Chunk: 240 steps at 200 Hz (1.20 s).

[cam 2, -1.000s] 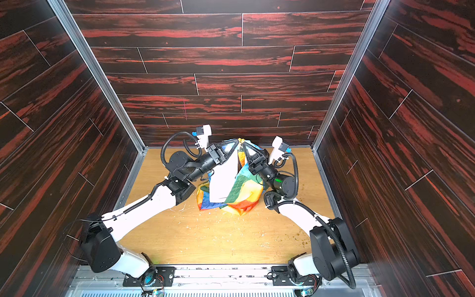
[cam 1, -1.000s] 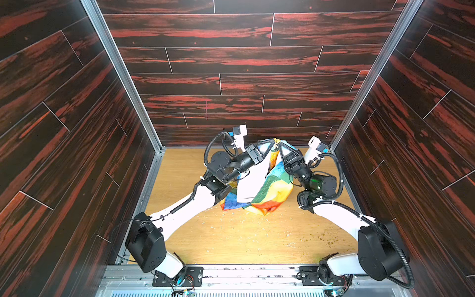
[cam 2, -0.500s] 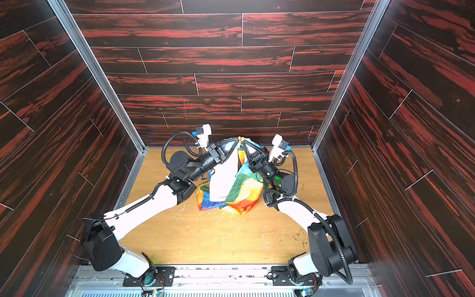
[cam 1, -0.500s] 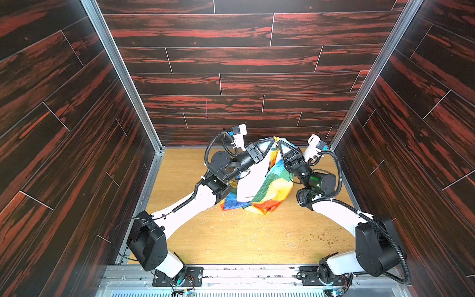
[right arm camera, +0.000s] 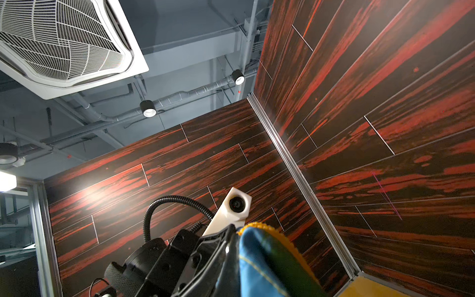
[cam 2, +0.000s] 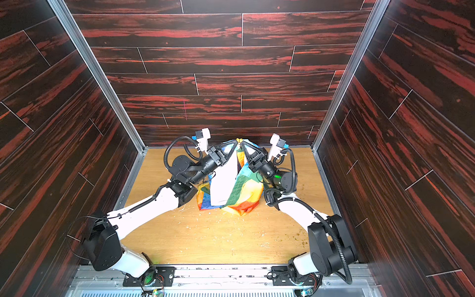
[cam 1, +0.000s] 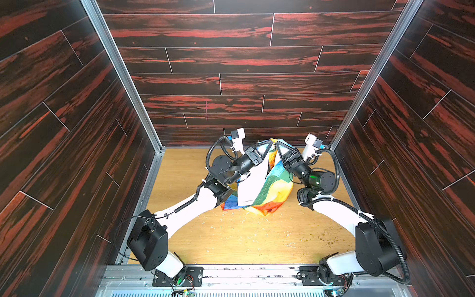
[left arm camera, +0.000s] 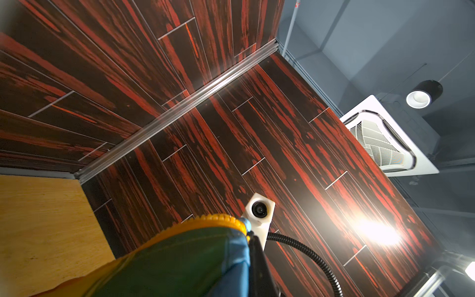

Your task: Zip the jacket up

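Observation:
I should keep lowering the jacket's top edge with my right gripper onto the wooden table in front (cam 1: 261,230) until it rests there, then let go. The jacket (cam 1: 255,184) hangs from both grippers, and the table is clear.
The jacket (cam 1: 267,190) (cam 2: 239,190) hangs from its top edge in both top views. Its white lining and its green, yellow, orange and blue blocks face me, and its lower end is bunched on the table. My left gripper (cam 1: 269,145) (cam 2: 235,143) and right gripper (cam 1: 278,146) (cam 2: 243,144) are raised tip to tip, each shut on that top edge. In the left wrist view the green and blue jacket (left arm camera: 180,257) with its yellow zipper teeth (left arm camera: 213,218) hides my own jaws. The jacket (right arm camera: 270,264) does the same in the right wrist view.
The wooden table (cam 1: 231,239) carries scattered crumbs in front of the jacket. The dark red back wall (cam 1: 231,84) stands just behind the raised grippers, and the side walls close in on both arms. Each wrist view shows the other arm's white camera (left arm camera: 259,209) (right arm camera: 237,204).

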{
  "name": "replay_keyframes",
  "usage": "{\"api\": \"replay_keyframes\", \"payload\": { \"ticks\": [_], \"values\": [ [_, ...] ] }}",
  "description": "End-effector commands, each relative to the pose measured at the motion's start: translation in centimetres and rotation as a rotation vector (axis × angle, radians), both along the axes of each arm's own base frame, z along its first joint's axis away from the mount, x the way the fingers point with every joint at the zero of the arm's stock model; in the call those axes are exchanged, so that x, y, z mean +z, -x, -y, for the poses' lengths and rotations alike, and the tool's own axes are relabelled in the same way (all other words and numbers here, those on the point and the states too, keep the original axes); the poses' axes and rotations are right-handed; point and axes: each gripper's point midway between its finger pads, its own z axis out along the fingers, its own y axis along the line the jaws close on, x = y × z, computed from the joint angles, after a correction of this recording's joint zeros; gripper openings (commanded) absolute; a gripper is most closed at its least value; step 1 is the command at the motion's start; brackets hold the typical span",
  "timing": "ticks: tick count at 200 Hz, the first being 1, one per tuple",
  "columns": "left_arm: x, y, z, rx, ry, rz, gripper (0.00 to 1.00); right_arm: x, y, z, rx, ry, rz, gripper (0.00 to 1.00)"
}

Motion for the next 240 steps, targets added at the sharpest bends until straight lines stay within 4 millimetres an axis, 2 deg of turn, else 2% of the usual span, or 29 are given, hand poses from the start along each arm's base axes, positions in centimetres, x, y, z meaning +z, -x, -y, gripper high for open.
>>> {"api": "replay_keyframes", "payload": {
  "ticks": [1, 65, 93, 134, 177, 208, 240],
  "values": [
    [-5.6, 3.3, 3.6, -0.176, -0.174, -0.076, 0.00, 3.5, -0.2, 3.7, -0.126, -0.135, 0.014, 0.00],
    [-8.5, 2.2, 2.5, -0.058, -0.292, -0.098, 0.00, 3.5, 0.5, 3.9, -0.101, -0.136, -0.032, 0.00],
    [-8.8, 1.9, 2.2, -0.031, -0.317, -0.099, 0.00, 3.1, 0.6, 3.8, -0.086, -0.136, -0.051, 0.00],
    [-9.1, 2.2, 3.0, -0.077, -0.312, -0.113, 0.00, 2.5, -0.1, 4.1, -0.115, -0.143, -0.062, 0.00],
    [-8.7, 2.2, 2.3, -0.054, -0.295, -0.118, 0.00, 2.1, -0.6, 3.6, -0.079, -0.145, -0.076, 0.00],
    [-7.3, 1.5, 2.4, -0.068, -0.245, -0.137, 0.00, 0.3, -0.7, 3.5, -0.061, -0.144, -0.129, 0.00],
    [-7.6, 1.4, 3.1, -0.113, -0.215, -0.194, 0.00, -1.8, -0.5, 3.6, -0.067, -0.129, -0.189, 0.00]
  ]
}}
